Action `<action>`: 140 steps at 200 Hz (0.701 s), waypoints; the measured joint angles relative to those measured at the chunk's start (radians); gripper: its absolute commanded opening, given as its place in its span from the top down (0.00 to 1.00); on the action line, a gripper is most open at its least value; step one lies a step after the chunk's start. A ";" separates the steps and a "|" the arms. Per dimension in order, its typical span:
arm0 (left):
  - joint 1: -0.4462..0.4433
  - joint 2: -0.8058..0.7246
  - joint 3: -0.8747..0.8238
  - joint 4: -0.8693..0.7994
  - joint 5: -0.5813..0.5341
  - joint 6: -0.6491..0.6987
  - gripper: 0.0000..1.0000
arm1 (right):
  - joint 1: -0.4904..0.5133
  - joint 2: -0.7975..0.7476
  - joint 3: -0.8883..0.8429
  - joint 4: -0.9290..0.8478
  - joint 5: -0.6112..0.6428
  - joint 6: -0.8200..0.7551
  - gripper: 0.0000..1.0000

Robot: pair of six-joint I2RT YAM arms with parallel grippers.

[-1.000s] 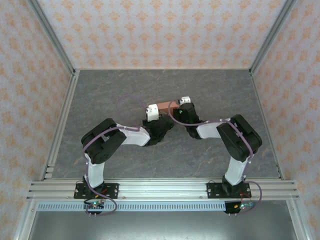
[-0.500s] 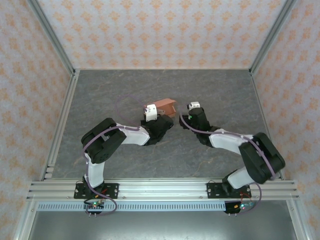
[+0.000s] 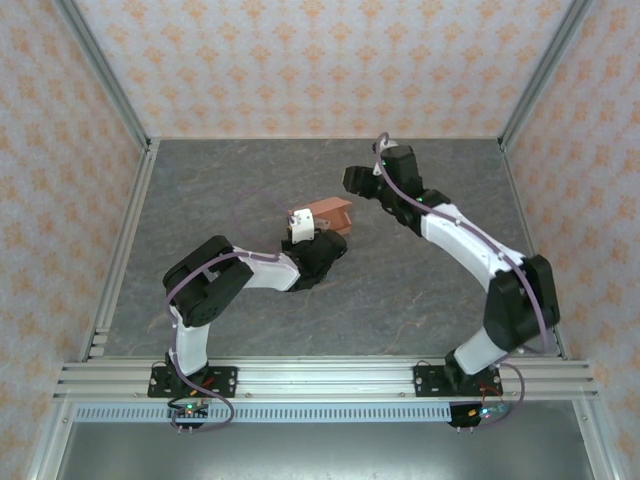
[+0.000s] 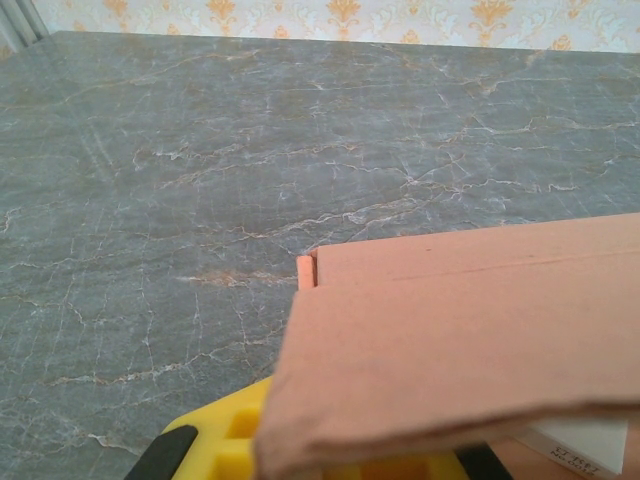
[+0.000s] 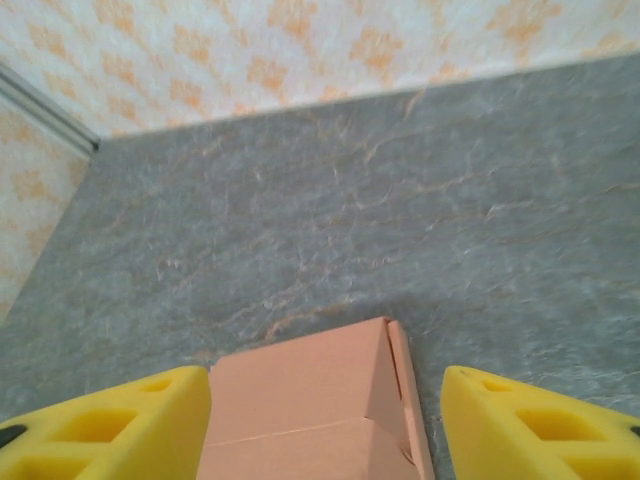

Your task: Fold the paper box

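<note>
My left gripper is under the lid's slanting front edge. I should first back it out, then push the lid shut from above.
The paper box is salmon-orange cardboard, partly folded, held tilted above the middle of the table. My left gripper is shut on its near edge. In the left wrist view the box covers most of the yellow fingers. My right gripper hangs open, up and to the right of the box and apart from it. In the right wrist view the box lies below and between the two wide-apart yellow fingers, touching neither.
Grey marble tabletop enclosed by patterned walls and aluminium rails. A small white tag sits by the left gripper's tip. Open floor lies to the left and behind the box.
My right gripper let go of the box, opened wider and rose almost straight up. The left gripper kept hold of the box, which tipped up slightly.
</note>
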 measured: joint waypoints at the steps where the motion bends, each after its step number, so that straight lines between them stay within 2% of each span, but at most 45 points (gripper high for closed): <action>1: 0.000 0.000 0.000 0.000 0.000 0.000 1.00 | 0.000 0.003 0.003 -0.002 -0.002 0.000 0.34; 39: 0.000 0.000 0.000 0.000 0.000 0.000 1.00 | 0.000 0.143 0.058 -0.074 -0.060 0.022 0.33; 90: 0.000 0.000 0.000 -0.002 0.000 0.000 1.00 | 0.000 0.179 0.050 -0.106 -0.072 0.026 0.35; 100: 0.000 0.000 0.000 -0.003 0.000 0.000 0.95 | 0.000 0.179 0.042 -0.105 -0.072 0.027 0.36; 118: 0.000 0.000 0.000 -0.013 0.002 0.001 0.80 | 0.000 0.179 0.027 -0.105 -0.072 0.032 0.37; 140: 0.000 0.000 -0.005 -0.043 0.008 0.008 0.73 | 0.000 0.182 0.016 -0.101 -0.072 0.037 0.38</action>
